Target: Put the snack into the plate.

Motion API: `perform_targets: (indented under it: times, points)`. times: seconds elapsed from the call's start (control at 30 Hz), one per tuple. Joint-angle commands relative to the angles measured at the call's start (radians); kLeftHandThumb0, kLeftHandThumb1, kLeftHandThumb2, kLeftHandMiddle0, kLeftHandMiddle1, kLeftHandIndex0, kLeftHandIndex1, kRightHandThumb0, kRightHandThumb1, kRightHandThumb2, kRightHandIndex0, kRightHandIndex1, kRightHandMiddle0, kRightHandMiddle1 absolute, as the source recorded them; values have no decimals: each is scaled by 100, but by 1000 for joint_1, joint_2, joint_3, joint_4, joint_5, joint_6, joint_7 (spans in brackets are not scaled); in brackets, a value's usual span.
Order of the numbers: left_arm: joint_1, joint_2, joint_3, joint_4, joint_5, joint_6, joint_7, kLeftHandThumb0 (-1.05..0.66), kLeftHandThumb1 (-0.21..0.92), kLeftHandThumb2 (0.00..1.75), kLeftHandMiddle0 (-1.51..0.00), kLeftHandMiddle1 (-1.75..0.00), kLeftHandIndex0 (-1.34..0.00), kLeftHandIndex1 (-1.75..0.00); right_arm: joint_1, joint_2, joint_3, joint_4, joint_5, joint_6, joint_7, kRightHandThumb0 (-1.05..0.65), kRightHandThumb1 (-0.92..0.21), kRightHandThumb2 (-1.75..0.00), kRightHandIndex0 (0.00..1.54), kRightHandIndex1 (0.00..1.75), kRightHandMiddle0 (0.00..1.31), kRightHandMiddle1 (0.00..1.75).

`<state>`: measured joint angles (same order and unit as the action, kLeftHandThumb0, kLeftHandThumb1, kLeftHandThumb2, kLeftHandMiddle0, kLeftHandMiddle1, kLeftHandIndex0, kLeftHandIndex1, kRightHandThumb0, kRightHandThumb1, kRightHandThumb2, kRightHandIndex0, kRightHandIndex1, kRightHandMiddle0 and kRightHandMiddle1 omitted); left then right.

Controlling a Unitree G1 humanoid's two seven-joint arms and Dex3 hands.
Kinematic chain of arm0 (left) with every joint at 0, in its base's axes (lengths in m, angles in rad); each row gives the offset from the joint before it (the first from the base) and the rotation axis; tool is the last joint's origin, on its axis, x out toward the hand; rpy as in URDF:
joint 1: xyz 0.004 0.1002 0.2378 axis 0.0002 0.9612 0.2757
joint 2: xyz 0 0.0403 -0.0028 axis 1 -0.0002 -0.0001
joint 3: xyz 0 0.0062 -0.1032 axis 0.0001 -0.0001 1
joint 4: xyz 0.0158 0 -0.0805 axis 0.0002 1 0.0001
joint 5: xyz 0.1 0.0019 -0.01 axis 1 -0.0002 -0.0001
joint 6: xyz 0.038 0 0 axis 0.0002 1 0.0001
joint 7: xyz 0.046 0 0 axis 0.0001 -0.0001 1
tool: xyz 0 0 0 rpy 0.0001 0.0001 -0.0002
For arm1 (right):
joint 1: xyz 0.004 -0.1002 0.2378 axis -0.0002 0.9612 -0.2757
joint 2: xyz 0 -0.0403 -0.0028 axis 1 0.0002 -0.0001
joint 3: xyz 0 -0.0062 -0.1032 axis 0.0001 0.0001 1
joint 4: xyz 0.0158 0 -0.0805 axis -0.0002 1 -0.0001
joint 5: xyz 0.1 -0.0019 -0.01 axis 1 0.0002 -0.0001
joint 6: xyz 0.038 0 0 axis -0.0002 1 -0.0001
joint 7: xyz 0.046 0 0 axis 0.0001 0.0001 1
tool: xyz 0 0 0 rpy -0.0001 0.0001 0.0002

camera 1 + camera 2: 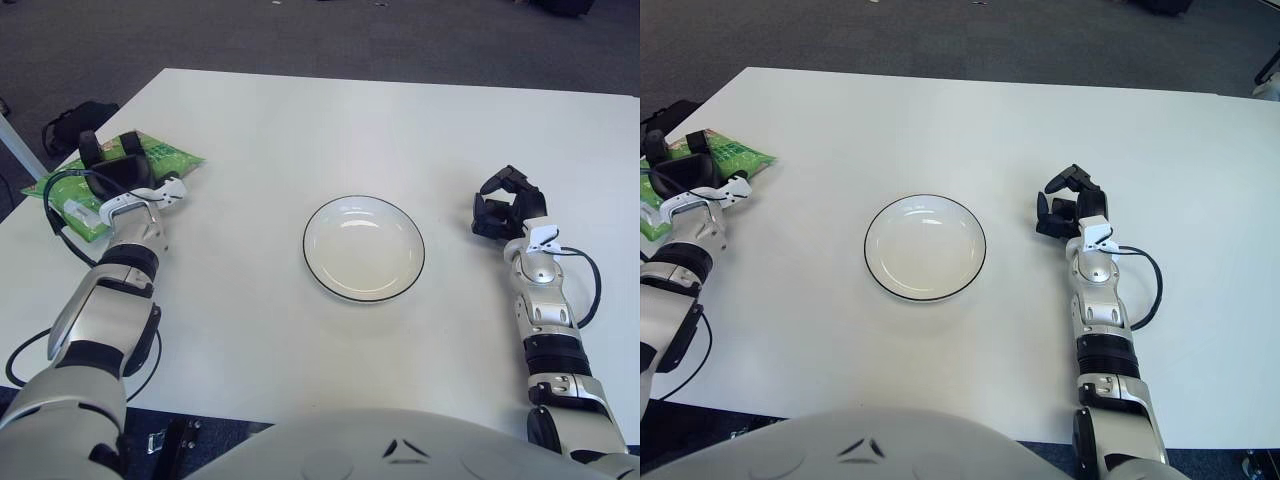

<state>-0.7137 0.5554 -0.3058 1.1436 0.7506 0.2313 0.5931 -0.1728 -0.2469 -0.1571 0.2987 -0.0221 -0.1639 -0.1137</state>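
Observation:
I expect the corners of the green snack bag to hang over the plate's dark rim when I put the bag down, because the bag is wider than the white plate.
A green snack bag lies flat at the table's left edge. My left hand sits over the middle of the bag, its dark fingers spread and pointing away from me, not closed round it. The hand hides much of the bag. A white plate with a dark rim stands empty in the middle of the table, well to the right of the bag. My right hand shows to the right of the plate with its fingers curled and nothing in them.
The white table has its slanted left edge just beyond the snack bag. A black bag lies on the dark floor past that corner. Black cables loop beside both forearms.

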Motion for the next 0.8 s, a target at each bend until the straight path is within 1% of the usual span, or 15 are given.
perform_targets:
  times: [0.0,0.03,0.07,0.1,0.17,0.2,0.23,0.27,0.3,0.33,0.4,0.43,0.5,0.67,0.77]
  points:
    - [-7,-11,-1,-16,-22,-9,21,-105,92,99,-14,-70,0,-82,102,35,11,80,-9,45,4,-49,-31,-133,136,175,62,175]
    - [-6,-12,4,-22,-30,-20,25,-105,92,98,-14,-87,0,-93,102,35,11,81,-8,45,4,-49,-31,-133,136,175,62,175]
    - [-5,-13,7,-26,-36,-27,28,-105,92,98,-13,-119,0,-115,101,35,10,82,-8,45,5,-49,-31,-133,136,175,62,175]
    - [-1,-11,11,-32,-45,-47,34,-105,92,97,-12,-139,0,-129,101,35,10,82,-7,46,6,-49,-31,-133,136,175,62,175]
    - [8,-4,13,-42,-59,-90,45,-105,92,96,-18,-156,-3,-149,100,35,10,82,-6,49,6,-49,-31,-133,136,175,62,175]
    - [13,-1,13,-47,-65,-110,49,-104,92,93,-32,-163,-8,-158,99,35,10,82,-6,50,6,-49,-31,-133,136,175,62,175]
    - [17,2,13,-53,-69,-130,53,-103,92,93,-37,-165,-10,-162,99,35,11,82,-7,50,5,-49,-31,-133,136,175,62,175]
    - [20,4,13,-56,-72,-143,56,-102,92,91,-51,-169,-14,-166,99,35,11,82,-8,50,5,-49,-31,-133,136,175,62,175]
    - [22,6,12,-57,-74,-150,57,-101,92,90,-60,-171,-17,-169,99,35,11,82,-8,50,5,-49,-31,-133,136,175,62,175]
    - [29,7,13,-67,-79,-170,63,-101,92,90,-63,-172,-18,-170,99,35,12,82,-9,49,4,-49,-31,-133,136,175,62,175]
    - [45,10,15,-93,-89,-211,72,-97,92,87,-83,-173,-31,-173,99,35,13,82,-11,48,3,-49,-31,-133,136,175,62,175]
    - [52,12,18,-104,-95,-234,80,-96,92,87,-87,-174,-33,-173,100,35,13,81,-11,48,2,-49,-31,-133,136,175,62,175]
    - [63,11,24,-123,-102,-259,89,-92,92,85,-97,-174,-52,-174,100,36,13,81,-11,49,2,-49,-31,-133,136,175,62,175]
    - [81,8,41,-158,-125,-295,89,-92,92,85,-107,-175,-76,-175,100,36,13,79,-9,52,3,-49,-31,-133,136,175,62,175]
    - [92,2,78,-173,-185,-365,49,-92,92,88,-119,-175,-94,-175,101,37,13,78,-7,51,5,-49,-31,-133,136,175,62,175]
